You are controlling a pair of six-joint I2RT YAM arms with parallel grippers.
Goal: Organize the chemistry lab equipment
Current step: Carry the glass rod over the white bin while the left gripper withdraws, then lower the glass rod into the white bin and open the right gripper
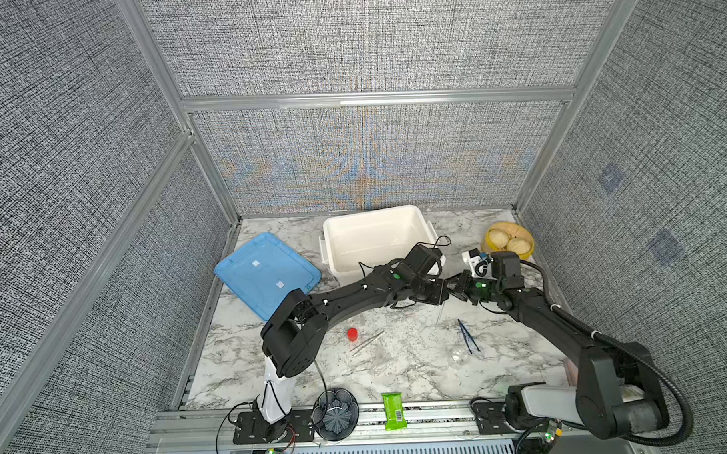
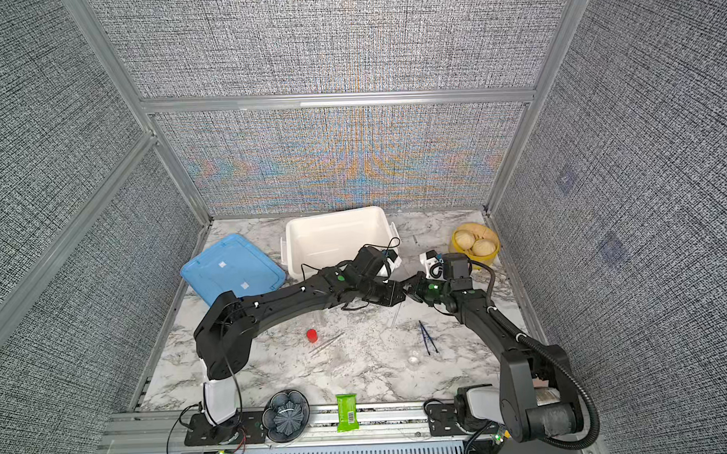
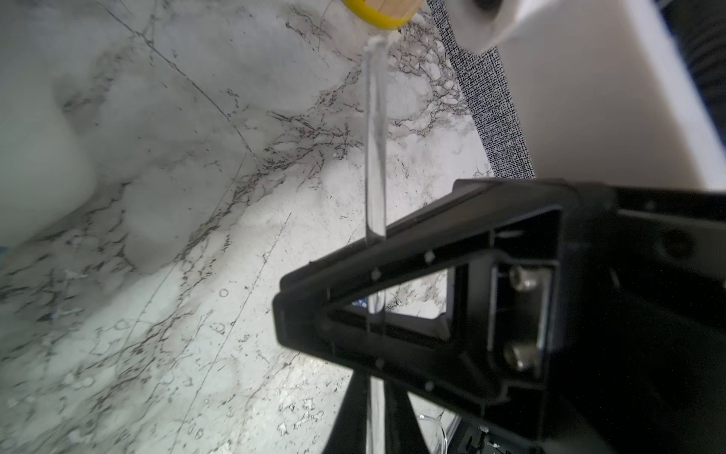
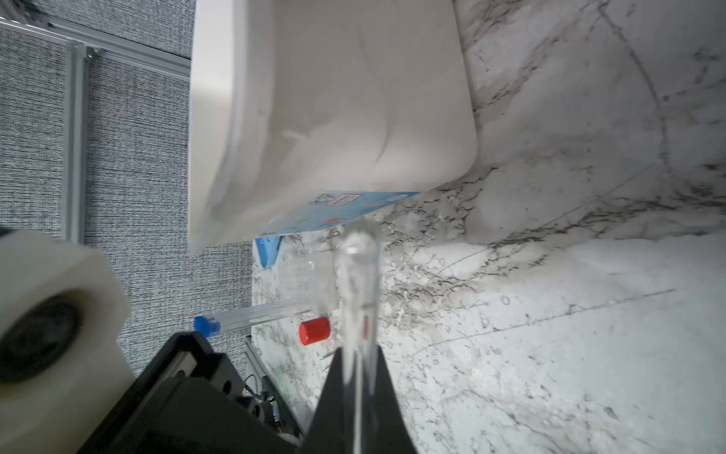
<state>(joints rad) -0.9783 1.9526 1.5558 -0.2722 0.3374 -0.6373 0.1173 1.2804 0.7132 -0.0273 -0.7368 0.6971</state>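
The robot's two grippers are both closed on the clear tube point(image 3: 376, 144), so next the left gripper opens and moves away before the right gripper lowers the tube into the white bin point(image 1: 373, 236).
A slender clear tube point(image 3: 375, 137) point(image 4: 357, 283) hangs over the marble, in front of the white bin. My left gripper point(image 3: 373, 397) point(image 1: 441, 292) is shut on one end of it. My right gripper point(image 4: 358, 353) point(image 1: 456, 289) is shut on it further along, and its finger point(image 3: 432, 239) crosses the tube. On the table lie a loose red cap point(image 1: 352, 333) point(image 4: 314, 331), silver tweezers point(image 1: 366, 341), dark blue tweezers point(image 1: 467, 336), a thin clear dropper point(image 1: 439, 317), a small clear glass piece point(image 1: 458, 355) and a blue-capped tube point(image 4: 259, 312) partly under the left arm.
A white bin point(image 1: 369, 215) stands open at the back, with a blue lid point(image 1: 267, 273) to its left. A yellow bowl point(image 1: 488, 243) of round things sits at the back right. A dark fluted bowl point(image 1: 335, 414) and a green snack packet point(image 1: 393, 410) rest on the front rail.
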